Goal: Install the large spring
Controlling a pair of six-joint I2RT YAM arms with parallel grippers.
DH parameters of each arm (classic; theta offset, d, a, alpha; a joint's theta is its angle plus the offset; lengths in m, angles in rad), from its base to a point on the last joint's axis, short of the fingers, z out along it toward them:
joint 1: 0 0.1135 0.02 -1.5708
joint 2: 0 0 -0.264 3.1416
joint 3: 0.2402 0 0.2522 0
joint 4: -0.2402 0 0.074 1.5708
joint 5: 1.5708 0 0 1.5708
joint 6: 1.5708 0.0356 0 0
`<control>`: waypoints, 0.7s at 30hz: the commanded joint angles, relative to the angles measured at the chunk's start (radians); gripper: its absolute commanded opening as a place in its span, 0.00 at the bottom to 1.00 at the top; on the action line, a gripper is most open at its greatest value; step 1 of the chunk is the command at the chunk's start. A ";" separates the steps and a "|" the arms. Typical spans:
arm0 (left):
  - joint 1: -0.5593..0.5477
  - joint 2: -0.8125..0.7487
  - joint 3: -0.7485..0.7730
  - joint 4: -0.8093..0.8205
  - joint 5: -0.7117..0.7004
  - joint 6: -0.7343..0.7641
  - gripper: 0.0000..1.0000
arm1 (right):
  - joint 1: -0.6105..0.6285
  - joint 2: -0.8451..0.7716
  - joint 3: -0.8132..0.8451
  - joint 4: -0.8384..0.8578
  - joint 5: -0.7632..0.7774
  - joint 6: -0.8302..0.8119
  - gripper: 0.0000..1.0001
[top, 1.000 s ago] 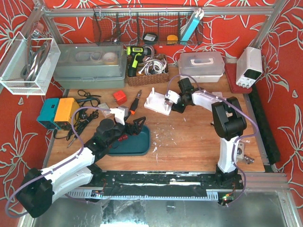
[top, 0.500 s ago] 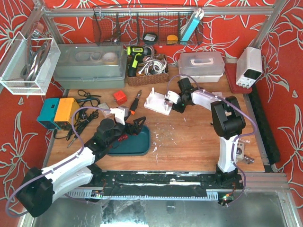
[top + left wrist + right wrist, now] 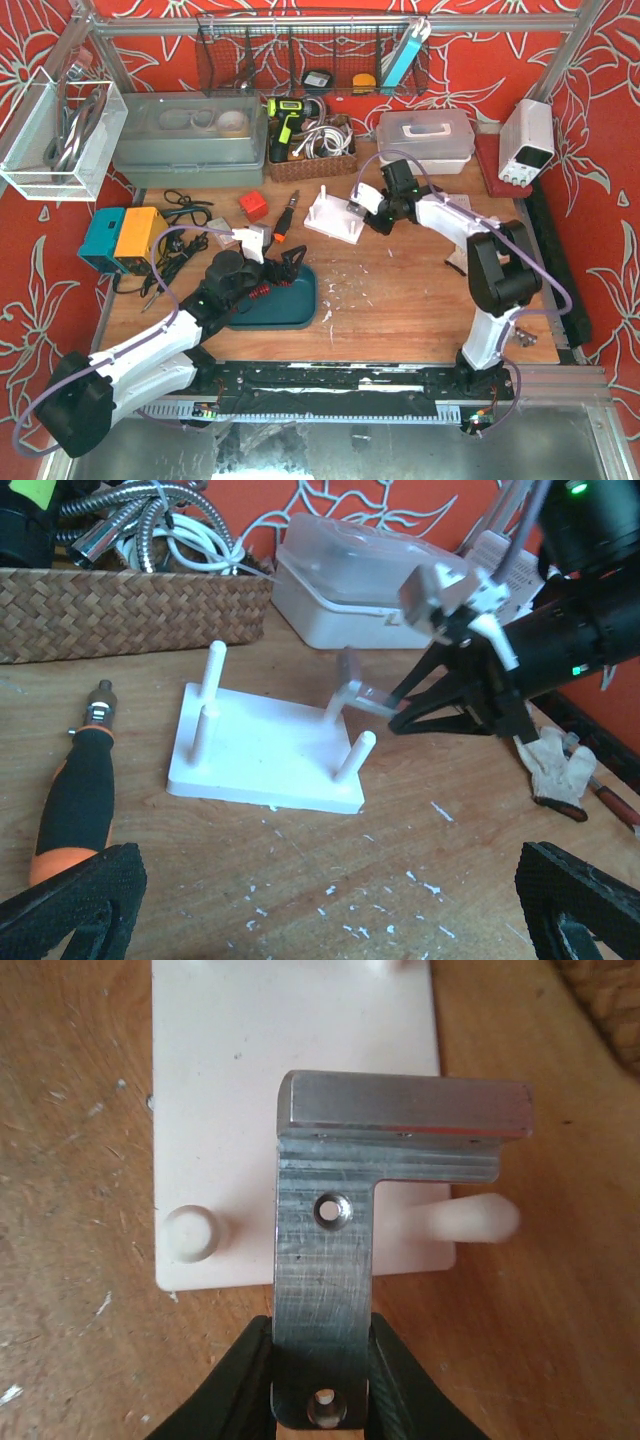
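Observation:
The metal bracket [image 3: 326, 1165] is free of the base's pegs and there is open wood [image 3: 425, 241] near the white glove, so my right gripper keeps going there and lets go of the bracket so it lies flat.
A white base plate with upright pegs [image 3: 335, 218] lies at the back middle of the table, and it also shows in the left wrist view [image 3: 265, 752] and the right wrist view [image 3: 290, 1100]. My right gripper [image 3: 366, 212] [image 3: 322, 1400] is shut on a metal L-shaped bracket [image 3: 325, 1250] and holds it over the base's near edge, between two pegs. My left gripper [image 3: 288, 263] [image 3: 320, 920] is open and empty, well above the table and facing the base. A small red coil [image 3: 259, 292], seemingly the spring, lies in the back half of the teal tray [image 3: 290, 300].
An orange-and-black screwdriver [image 3: 78, 800] lies left of the base. A wicker basket [image 3: 120, 610] and a white lidded box [image 3: 360, 590] stand behind it. A red cube [image 3: 252, 205] and a teal-and-orange box [image 3: 122, 238] are on the left.
My right arm's elbow has swung to the right and its gripper has shifted slightly back, still holding the bracket at the base. My left arm has barely moved.

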 commanded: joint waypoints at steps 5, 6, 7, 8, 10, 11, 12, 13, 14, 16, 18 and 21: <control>-0.006 0.002 0.011 0.015 -0.021 0.007 1.00 | -0.005 -0.221 -0.136 0.113 0.117 0.261 0.00; -0.006 0.002 0.011 0.013 -0.021 0.007 1.00 | -0.008 -0.231 -0.138 0.105 0.164 0.304 0.00; -0.006 0.003 0.012 0.013 -0.019 0.006 1.00 | -0.013 -0.236 -0.144 0.103 0.206 0.353 0.00; -0.006 0.001 0.013 0.013 -0.016 0.003 1.00 | -0.018 -0.245 -0.158 0.108 0.269 0.406 0.00; -0.006 0.002 0.011 0.017 -0.005 -0.001 1.00 | -0.030 -0.259 -0.194 0.133 0.371 0.518 0.00; -0.006 0.002 0.011 0.021 0.001 -0.002 1.00 | -0.034 -0.263 -0.215 0.147 0.416 0.555 0.00; -0.006 0.003 0.010 0.019 0.002 -0.004 1.00 | -0.040 -0.267 -0.236 0.165 0.453 0.583 0.00; -0.006 0.004 0.011 0.019 0.001 -0.004 1.00 | -0.047 -0.263 -0.252 0.177 0.488 0.611 0.00; -0.006 0.005 0.011 0.018 -0.001 -0.005 1.00 | -0.054 -0.249 -0.254 0.173 0.526 0.648 0.00; -0.006 0.007 0.010 0.020 0.003 -0.008 1.00 | -0.078 -0.194 -0.209 0.076 0.590 0.723 0.00; -0.006 0.009 0.013 0.021 0.010 -0.010 1.00 | -0.105 -0.113 -0.117 -0.056 0.629 0.783 0.00; -0.006 0.012 0.015 0.016 0.009 -0.010 1.00 | -0.139 -0.024 -0.057 -0.102 0.604 0.806 0.00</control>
